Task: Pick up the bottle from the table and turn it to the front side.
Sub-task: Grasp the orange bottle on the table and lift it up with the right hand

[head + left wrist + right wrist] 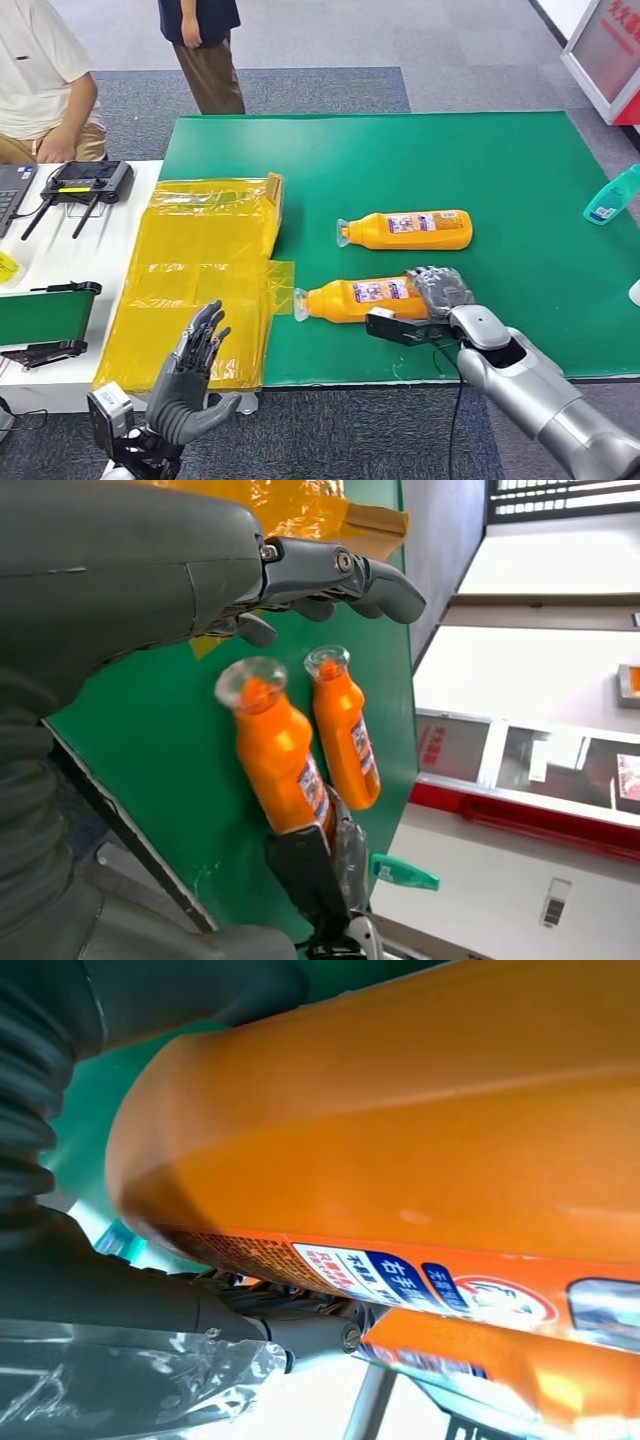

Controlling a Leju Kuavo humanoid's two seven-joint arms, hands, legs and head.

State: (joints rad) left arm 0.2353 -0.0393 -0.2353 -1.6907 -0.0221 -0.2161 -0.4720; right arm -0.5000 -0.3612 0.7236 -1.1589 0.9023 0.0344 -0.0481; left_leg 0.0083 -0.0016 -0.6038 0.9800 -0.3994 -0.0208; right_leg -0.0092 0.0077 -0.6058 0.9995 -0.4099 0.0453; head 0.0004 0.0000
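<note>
The nearer orange bottle [336, 301] has small-print panels [380, 291] facing up, so the robot should expect the bottle's bold front label to be hidden underneath when it turns the bottle.
Two orange bottles with clear caps lie on the green mat [483, 160], caps pointing left. My right hand [440, 288], wrapped in clear film, grips the base end of the nearer bottle [355, 299]. In the left wrist view this bottle [283, 760] sits in the right hand [343, 850] with its cap blurred. Its orange body and label [415, 1130] loom close in the right wrist view. The farther bottle [411, 229] lies free beside it, its label facing up. Off the mat's front left corner, my left hand [192, 375] is open, its fingers [332, 575] spread and holding nothing.
A yellow plastic-wrapped package [204, 270] covers the mat's left end. A teal spray bottle [613, 196] lies at the right edge. A white table on the left carries a controller [85, 183] and a laptop. One person sits at the back left and another stands behind the mat.
</note>
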